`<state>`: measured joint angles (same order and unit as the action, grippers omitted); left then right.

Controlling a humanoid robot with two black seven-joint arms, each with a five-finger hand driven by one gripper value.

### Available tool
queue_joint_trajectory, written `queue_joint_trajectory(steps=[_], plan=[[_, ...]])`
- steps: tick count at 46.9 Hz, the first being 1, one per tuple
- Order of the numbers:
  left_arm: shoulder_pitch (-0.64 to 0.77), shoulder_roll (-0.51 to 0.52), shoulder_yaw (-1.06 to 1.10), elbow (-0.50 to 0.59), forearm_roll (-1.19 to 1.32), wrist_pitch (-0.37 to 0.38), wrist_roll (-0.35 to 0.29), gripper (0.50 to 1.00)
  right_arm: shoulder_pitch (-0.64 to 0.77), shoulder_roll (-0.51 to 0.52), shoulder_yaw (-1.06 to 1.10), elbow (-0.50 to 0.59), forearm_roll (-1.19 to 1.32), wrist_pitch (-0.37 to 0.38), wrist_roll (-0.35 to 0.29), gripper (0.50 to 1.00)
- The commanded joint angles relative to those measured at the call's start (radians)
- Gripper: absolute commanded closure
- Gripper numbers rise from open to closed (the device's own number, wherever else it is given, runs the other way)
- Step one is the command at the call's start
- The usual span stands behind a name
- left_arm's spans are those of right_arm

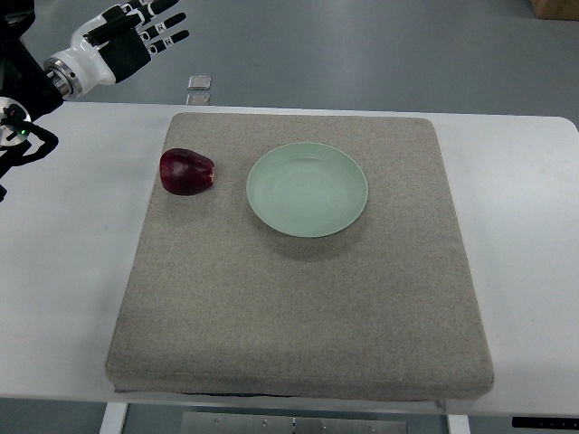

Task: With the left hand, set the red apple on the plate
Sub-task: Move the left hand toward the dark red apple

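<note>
My left gripper's fingers are pointing out past the table's far edge [145, 105], away from the red apple. Next, I swing them back and put them, open, on both sides of the apple [186, 172].
A dark red apple [187, 172] lies on the left part of a grey felt mat [298, 298], just left of a pale green plate [308, 189]. The plate is bare. My left hand [145, 34] is raised at the top left, beyond the table's far edge, well up and left of the apple. Its fingers are spread and hold nothing. The right arm does not show.
The mat lies on a white table [63, 271]. A small grey block [200, 82] sits on the floor past the table's far edge. A brown box corner [554, 8] shows at the top right.
</note>
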<state>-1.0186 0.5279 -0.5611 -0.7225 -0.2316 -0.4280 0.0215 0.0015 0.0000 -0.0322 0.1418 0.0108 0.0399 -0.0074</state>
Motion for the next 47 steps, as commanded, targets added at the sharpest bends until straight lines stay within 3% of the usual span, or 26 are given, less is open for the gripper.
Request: queue_joint_trajectory(steps=[1, 12, 25, 40, 47], plan=[[0.002, -0.002, 0.007, -0.002, 0.002, 0.000, 0.000, 0.504, 0.000, 0.000, 0.000, -0.001, 0.000, 0.000, 0.000, 0.568], [-0.002, 0.000, 0.021, 0.003, 0.000, 0.000, -0.002, 0.504, 0.000, 0.000, 0.000, 0.001, 0.000, 0.000, 0.000, 0.570], [-0.032, -0.002, 0.038, 0.117, 0.023, -0.020, -0.003, 0.504, 0.000, 0.000, 0.000, 0.001, 0.000, 0.000, 0.001, 0.568], [-0.117, 0.009, 0.066, 0.140, 0.443, -0.034, -0.024, 0.504, 0.000, 0.000, 0.000, 0.001, 0.000, 0.000, 0.000, 0.568], [-0.120, 0.055, 0.067, 0.071, 0.655, -0.034, -0.066, 0.504, 0.000, 0.000, 0.000, 0.001, 0.000, 0.000, 0.001, 0.568]])
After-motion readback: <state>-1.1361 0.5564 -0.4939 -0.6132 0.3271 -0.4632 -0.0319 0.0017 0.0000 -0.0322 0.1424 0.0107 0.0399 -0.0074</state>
